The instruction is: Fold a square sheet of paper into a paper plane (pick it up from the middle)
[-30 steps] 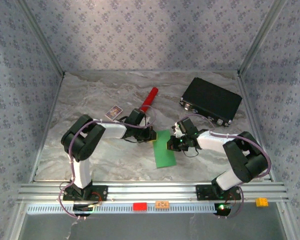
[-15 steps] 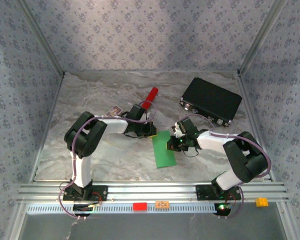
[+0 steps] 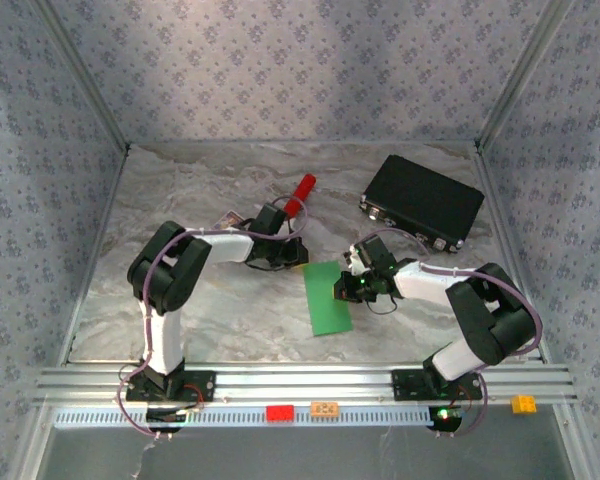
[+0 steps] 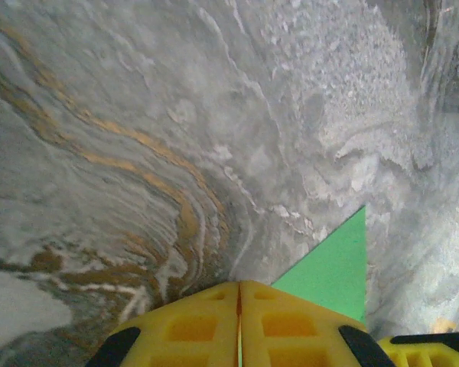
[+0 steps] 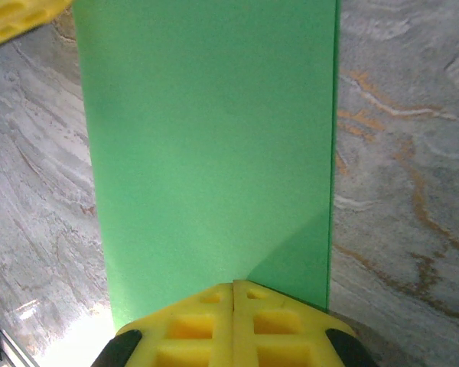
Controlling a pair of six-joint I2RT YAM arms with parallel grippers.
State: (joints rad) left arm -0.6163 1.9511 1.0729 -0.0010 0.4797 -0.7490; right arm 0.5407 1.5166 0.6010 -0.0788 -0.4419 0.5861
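Observation:
The shut fingers of my right gripper only press on the sheet's flat top layer. Next, I move back, open them and lift that layer's loose edge.
The square sheet of paper is bright green and lies on the marble table as a narrow upright rectangle, folded double. A paper plane is out of view. My left gripper sits at the sheet's far left corner. In the left wrist view its yellow fingers are shut with a thin green sliver between them, and a green triangle of paper runs off to the right. My right gripper is shut at the sheet's right edge. Its closed tips rest on the green paper.
A red cylinder lies behind the left gripper. A black case sits at the back right. A small printed card shows beside the left forearm. Patterned walls stand on three sides, and the metal rail runs along the near edge.
The left arm has reached farther out, its gripper sliding a little to the sheet's corner area, toward the red cylinder. The right arm has held still.

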